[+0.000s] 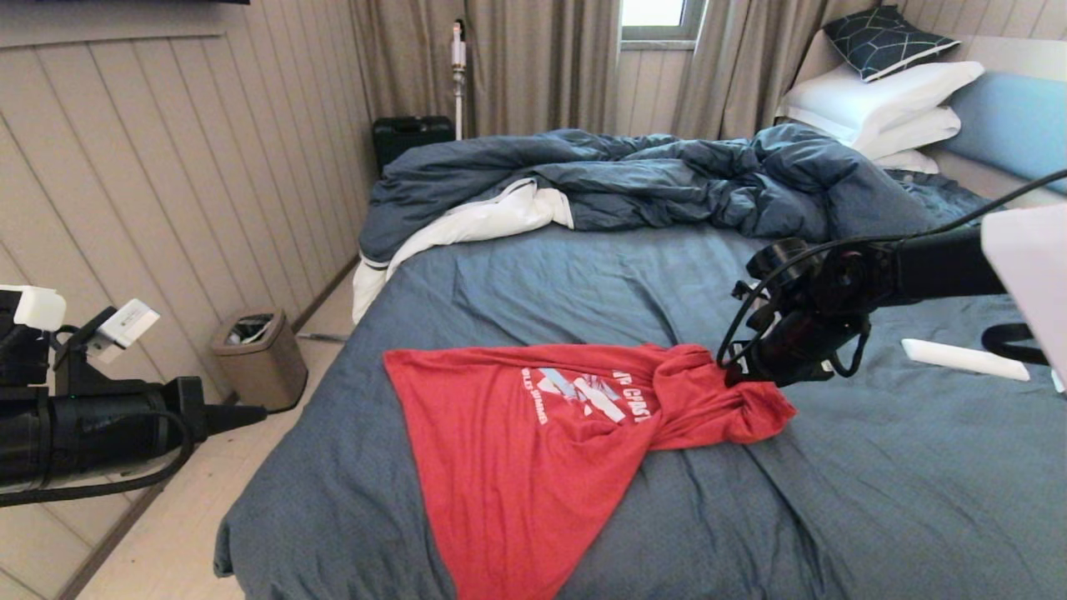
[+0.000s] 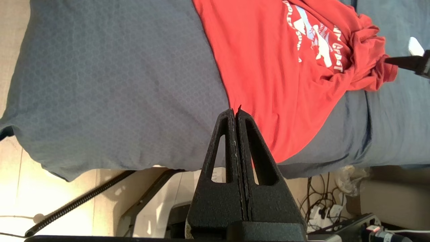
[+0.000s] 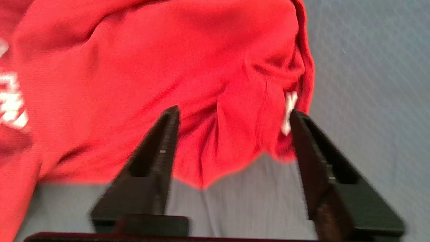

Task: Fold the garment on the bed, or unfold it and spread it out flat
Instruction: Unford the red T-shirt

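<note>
Next, my right gripper works on the red T-shirt's end past the print first because it is bunched up. It should pinch that end's loose edge and pull it away from the print.
The garment is a red T-shirt with a white chest print. It lies on the bed's blue-grey sheet, its near part spread out toward the front edge, its right end bunched in a knot. My right gripper hovers at that bunched end, open. In the right wrist view its fingers stand wide apart over the red cloth without pinching it. My left gripper is shut on nothing and held off the bed's left side, pointing toward the garment.
A rumpled dark blue duvet with white lining fills the far half of the bed, with white pillows at the back right. A white bar-shaped object lies on the sheet at right. A bin stands on the floor at left.
</note>
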{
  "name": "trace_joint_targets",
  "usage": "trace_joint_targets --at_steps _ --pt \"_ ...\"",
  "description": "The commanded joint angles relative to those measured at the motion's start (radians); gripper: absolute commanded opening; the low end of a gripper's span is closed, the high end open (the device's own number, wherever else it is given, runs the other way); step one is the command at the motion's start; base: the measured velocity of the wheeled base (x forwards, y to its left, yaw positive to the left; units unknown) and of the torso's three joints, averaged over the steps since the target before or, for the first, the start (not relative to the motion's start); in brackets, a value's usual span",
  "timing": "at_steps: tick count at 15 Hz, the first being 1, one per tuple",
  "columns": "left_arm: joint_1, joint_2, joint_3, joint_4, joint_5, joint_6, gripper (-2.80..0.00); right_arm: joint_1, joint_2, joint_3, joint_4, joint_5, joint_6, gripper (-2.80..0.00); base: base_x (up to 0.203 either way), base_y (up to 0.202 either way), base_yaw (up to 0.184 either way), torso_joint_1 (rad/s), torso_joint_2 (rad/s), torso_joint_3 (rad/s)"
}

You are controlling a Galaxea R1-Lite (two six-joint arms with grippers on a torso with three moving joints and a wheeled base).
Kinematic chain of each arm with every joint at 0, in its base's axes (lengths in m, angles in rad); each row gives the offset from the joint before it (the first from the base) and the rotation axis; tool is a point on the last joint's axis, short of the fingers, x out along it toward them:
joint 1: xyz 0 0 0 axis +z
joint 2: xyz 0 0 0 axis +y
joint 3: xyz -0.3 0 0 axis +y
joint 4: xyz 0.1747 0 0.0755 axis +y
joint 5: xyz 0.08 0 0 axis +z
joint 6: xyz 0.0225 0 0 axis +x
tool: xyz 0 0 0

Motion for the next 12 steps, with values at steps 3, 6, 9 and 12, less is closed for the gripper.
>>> trace_joint_targets --at_steps 3,6,9,12 --pt "0.001 0.019 -0.004 -0.001 -0.002 -0.002 -2.8 0.0 0.052 -0.014 -0.012 -0.003 0.001 0.0 0.0 0.0 0.0 0.0 0.0 0.0" --pt "0.001 0.027 -0.003 -0.001 -0.002 -0.002 -2.8 0.002 0.049 0.0 -0.014 -0.001 -0.002 -2.8 0.0 0.0 0.0 0.0 0.0 0.0" --pt "0.001 0.033 -0.001 -0.001 -0.002 -0.002 -2.8 0.003 0.053 0.012 -0.014 -0.001 -0.001 -2.8 0.0 0.0 0.0 0.0 0.0 0.0" --pt "0.001 0.033 -0.001 -0.001 -0.002 -0.002 -2.8 0.001 0.002 0.069 -0.014 -0.002 0.0 -2.8 0.0 0.0 0.0 0.0 0.0 0.0"
